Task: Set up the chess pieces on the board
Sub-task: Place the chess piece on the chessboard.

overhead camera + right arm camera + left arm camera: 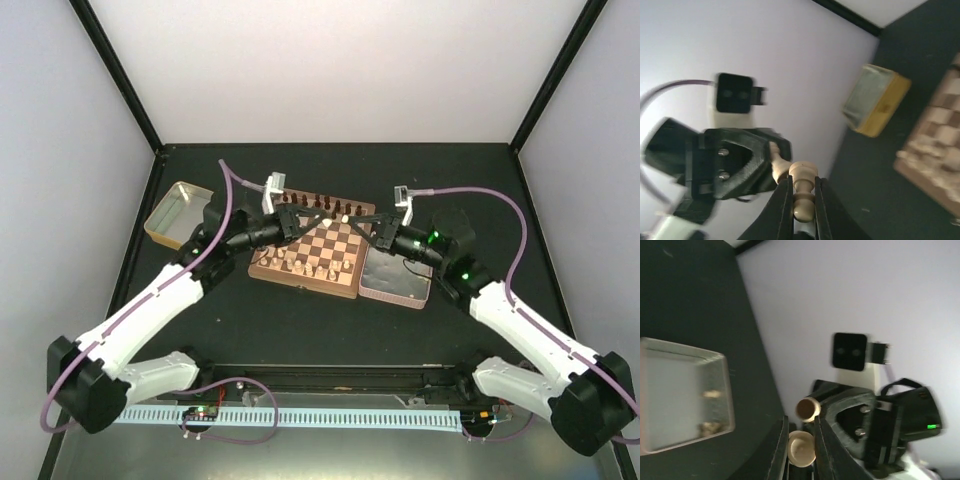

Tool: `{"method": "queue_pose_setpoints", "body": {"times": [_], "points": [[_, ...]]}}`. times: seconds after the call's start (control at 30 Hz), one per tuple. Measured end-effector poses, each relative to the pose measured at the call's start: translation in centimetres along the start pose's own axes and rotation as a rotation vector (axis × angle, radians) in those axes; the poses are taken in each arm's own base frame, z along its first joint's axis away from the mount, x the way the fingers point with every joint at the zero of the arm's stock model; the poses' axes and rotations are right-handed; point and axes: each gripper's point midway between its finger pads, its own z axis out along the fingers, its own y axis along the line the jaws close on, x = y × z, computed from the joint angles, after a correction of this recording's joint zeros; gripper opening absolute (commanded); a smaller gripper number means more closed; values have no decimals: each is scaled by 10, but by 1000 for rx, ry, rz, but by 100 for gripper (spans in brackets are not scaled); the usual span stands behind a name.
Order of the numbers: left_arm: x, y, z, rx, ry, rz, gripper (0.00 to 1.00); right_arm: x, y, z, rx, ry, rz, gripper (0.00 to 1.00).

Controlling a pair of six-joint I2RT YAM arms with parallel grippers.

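The tan chess piece's base (803,170) faces away from my right gripper's fingers, so I should go on carrying the chess piece until its base stands on the open square (323,262) in the second row from the near edge.
The board (300,268) lies in the middle of the table with light chess pieces (300,262) on its near rows and dark ones at the back. Both grippers meet tip to tip above its far right corner. My left gripper (322,214) (801,429) is shut on a light tan chess piece (801,448), whose round end faces the camera. My right gripper (358,222) (803,181) is shut on the waist of another tan chess piece (803,192). That piece's brown-felted base (808,409) shows just past my left fingertips. The two pieces sit side by side.
A metal tin (395,282) (729,390) rests against the board's right side with a few light pieces (710,427) in it. A yellowish tin (160,222) (875,107) stands at the back left. White walls close in the table.
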Motion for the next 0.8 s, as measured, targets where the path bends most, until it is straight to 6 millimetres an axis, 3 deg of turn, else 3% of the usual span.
{"method": "queue_pose_setpoints", "body": {"times": [0.1, 0.2, 0.47, 0.8], "points": [[-7, 19, -20, -137, -86, 82, 2, -4, -13, 6, 140, 44, -83, 1], [-14, 40, -44, -286, -174, 172, 2, -7, -39, 15, 311, 112, -152, 1], [-17, 93, -99, -621, -290, 363, 1, 5, -138, 21, 816, 352, -271, 1], [-24, 100, -126, -750, -333, 470, 2, 39, -193, 65, 1062, 619, -411, 3]]}}
